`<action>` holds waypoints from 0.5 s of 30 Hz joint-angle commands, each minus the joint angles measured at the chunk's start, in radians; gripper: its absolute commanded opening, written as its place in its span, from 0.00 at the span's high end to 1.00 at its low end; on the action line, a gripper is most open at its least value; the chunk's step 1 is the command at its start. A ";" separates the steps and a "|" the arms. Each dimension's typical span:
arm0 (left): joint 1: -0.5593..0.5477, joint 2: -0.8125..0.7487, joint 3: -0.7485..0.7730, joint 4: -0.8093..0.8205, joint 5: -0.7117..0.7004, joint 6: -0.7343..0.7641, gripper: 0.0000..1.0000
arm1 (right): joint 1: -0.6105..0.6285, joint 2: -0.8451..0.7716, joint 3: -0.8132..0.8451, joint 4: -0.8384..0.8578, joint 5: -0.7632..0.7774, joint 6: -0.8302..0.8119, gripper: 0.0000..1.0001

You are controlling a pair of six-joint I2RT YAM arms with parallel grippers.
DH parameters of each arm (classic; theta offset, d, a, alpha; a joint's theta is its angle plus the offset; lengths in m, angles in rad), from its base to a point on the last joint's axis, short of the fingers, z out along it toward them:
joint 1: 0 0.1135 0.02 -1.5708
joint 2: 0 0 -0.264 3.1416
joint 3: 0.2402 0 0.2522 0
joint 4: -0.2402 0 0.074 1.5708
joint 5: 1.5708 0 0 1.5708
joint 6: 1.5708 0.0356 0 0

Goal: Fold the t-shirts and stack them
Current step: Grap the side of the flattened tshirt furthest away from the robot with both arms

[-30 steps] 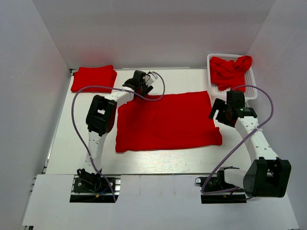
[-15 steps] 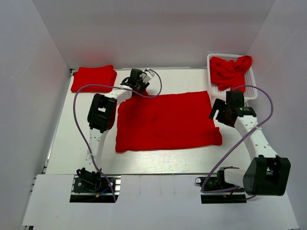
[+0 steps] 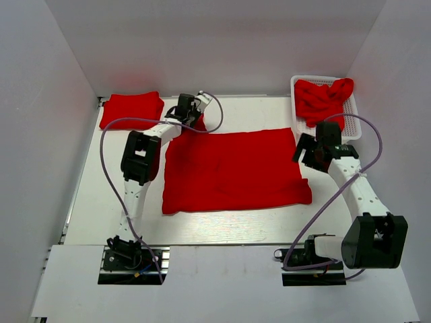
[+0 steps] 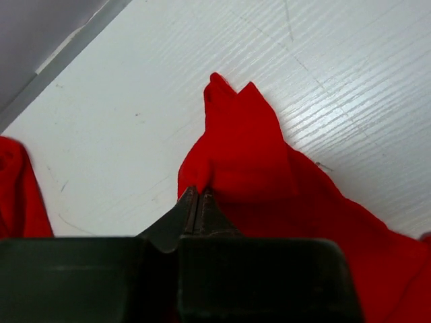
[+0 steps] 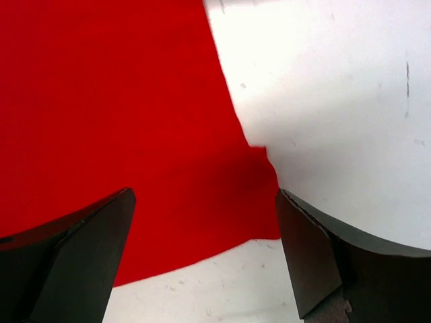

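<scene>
My right gripper should keep going to the free far edge (image 3: pixel 279 133) near the basket and close there, while my left gripper pinches the red t-shirt's far corner (image 3: pixel 201 123).
A red t-shirt (image 3: pixel 236 169) lies spread flat mid-table. My left gripper (image 3: pixel 196 120) is at its far left corner. In the left wrist view that gripper (image 4: pixel 200 192) is shut, pinching a raised fold of the shirt's cloth (image 4: pixel 246 151). My right gripper (image 3: pixel 306 152) hovers over the shirt's right edge. In the right wrist view it (image 5: pixel 203 194) stands open, with the shirt's edge and corner (image 5: pixel 135 114) below and nothing between the fingers (image 5: pixel 313 256). A folded t-shirt (image 3: pixel 131 110) sits at the back left. More crumpled t-shirts (image 3: pixel 324 99) fill the basket.
The white mesh basket (image 3: pixel 354 124) stands at the back right, just behind my right gripper. White walls close in the table on three sides. Bare tabletop (image 3: pixel 101 195) runs along the left and in front of the spread shirt.
My left gripper has shifted slightly back and left and shut on the shirt's far left corner. The right gripper edged a little toward the back and stayed open.
</scene>
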 commanded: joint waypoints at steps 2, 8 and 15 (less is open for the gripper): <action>0.030 -0.174 -0.105 0.093 0.049 -0.130 1.00 | 0.054 0.075 0.129 0.048 0.003 -0.036 0.11; 0.068 -0.205 -0.146 0.096 0.090 -0.297 1.00 | 0.142 0.224 0.278 0.021 0.052 -0.020 0.11; 0.105 -0.192 -0.134 0.116 0.234 -0.423 1.00 | 0.197 0.481 0.548 0.017 0.117 0.063 0.10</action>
